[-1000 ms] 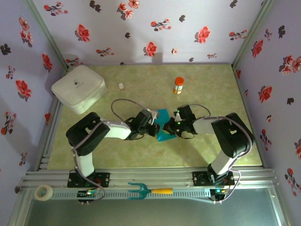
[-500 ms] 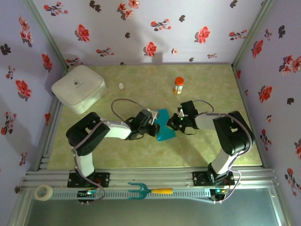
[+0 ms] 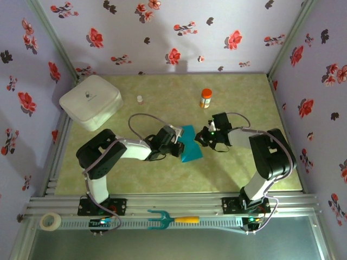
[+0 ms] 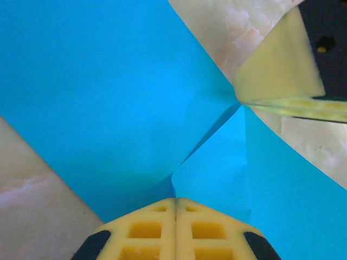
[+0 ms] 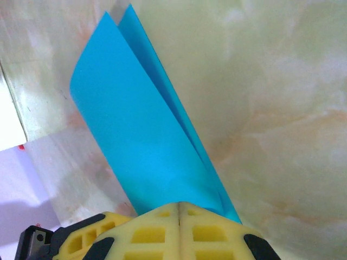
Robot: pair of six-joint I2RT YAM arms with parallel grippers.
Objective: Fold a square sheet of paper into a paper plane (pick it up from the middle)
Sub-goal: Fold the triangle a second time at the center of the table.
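Note:
My right gripper is touching only the flap's corner at the sheet's edge [image 4: 242,107], so it needs to move further in and hold the flap down [image 4: 217,162] before my left gripper moves away.
The square sheet of paper [image 3: 191,145] lies mid-table, teal-blue and partly folded, its flaps meeting at a crease [image 4: 108,97]. It is not a paper plane shape. My left gripper [image 3: 179,149] is shut, its yellow tips [image 4: 175,201] pressed on the sheet's left part where a raised flap edge runs up to them. My right gripper [image 3: 201,138] is shut too, at the sheet's right edge. One right fingertip [image 4: 276,65] is at the middle of the paper's right edge. In the right wrist view the doubled sheet [image 5: 141,146] stretches away from under the shut right gripper [image 5: 179,206].
A white rounded box [image 3: 90,101] sits at the back left. A small white bottle [image 3: 140,99] and an orange bottle [image 3: 206,98] stand behind the paper. On the near rail lie a teal pronged tool [image 3: 172,219] and a tape roll [image 3: 50,221]. Flowered walls enclose three sides.
My right gripper has slid right and slightly back, off the middle of the sheet to its right edge, uncovering more paper. The left gripper has stayed put.

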